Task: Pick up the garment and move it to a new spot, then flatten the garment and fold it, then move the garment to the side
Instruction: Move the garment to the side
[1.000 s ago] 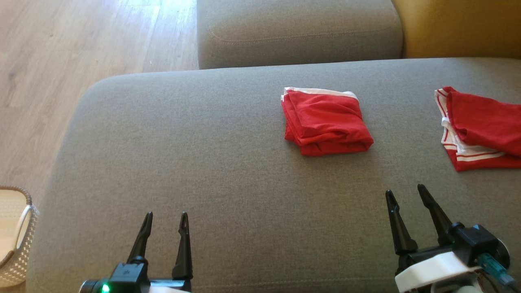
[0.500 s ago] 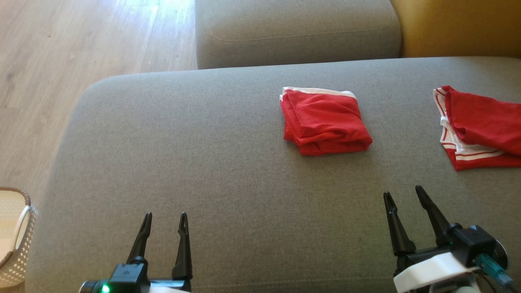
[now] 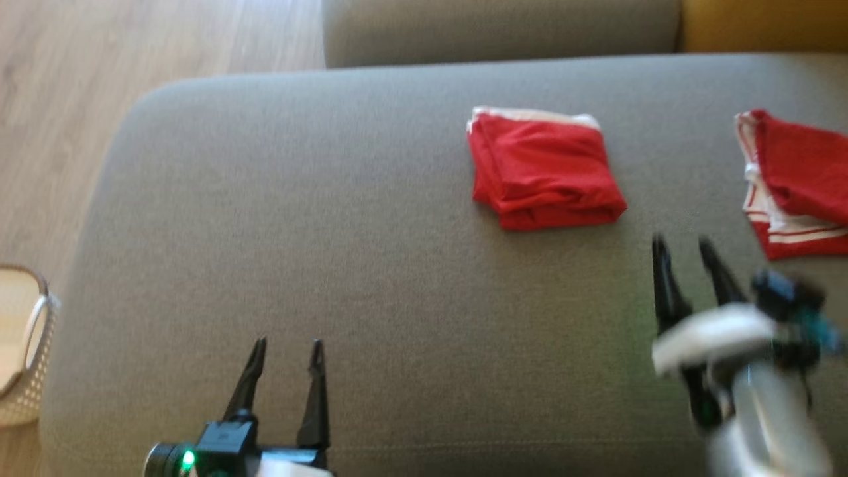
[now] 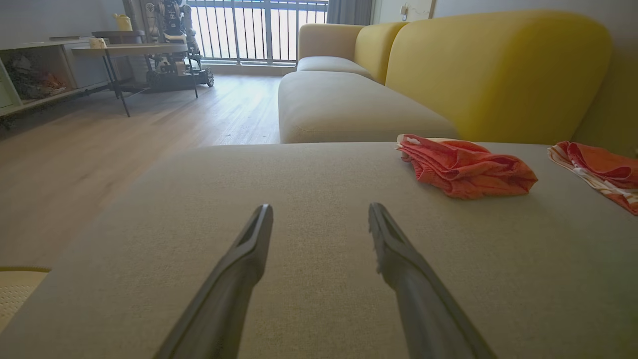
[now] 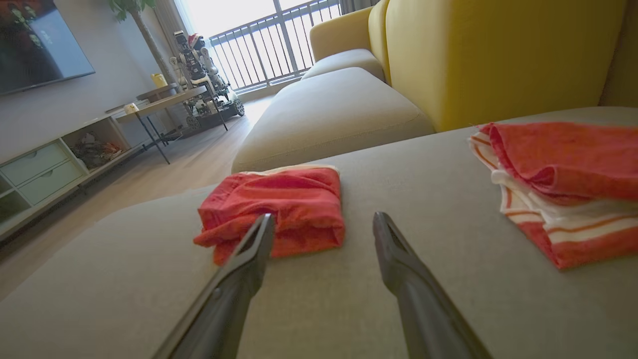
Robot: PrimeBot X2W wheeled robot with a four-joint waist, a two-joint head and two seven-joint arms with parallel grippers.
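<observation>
The folded red garment [image 3: 546,168] has a smooth closed edge [image 3: 611,168], so when I move the garment by that edge, its layers will move as one and stay folded.
A folded red garment [image 3: 546,169] with a white edge lies on the grey sofa seat [image 3: 331,232], right of centre. A second red garment [image 3: 795,179] with white stripes lies at the right edge, cut off by the frame. My right gripper [image 3: 680,240] hovers open and blurred over the seat, just short of the gap between the two garments. In the right wrist view the folded garment [image 5: 284,204] sits just beyond the tip of the left finger of the right gripper [image 5: 324,216], the striped one [image 5: 563,174] to its right. My left gripper [image 3: 289,342] is open near the seat's front edge, holding nothing.
A woven basket [image 3: 23,344] stands on the wooden floor [image 3: 66,99] off the seat's left end. Another grey cushion [image 3: 497,30] adjoins the far edge, and a yellow backrest [image 5: 498,55] rises behind the garments. Bare seat lies left of the folded garment.
My right gripper has moved forward toward the garments and shows motion blur. The head camera has shifted, sliding the whole picture. The left gripper and both garments have stayed put.
</observation>
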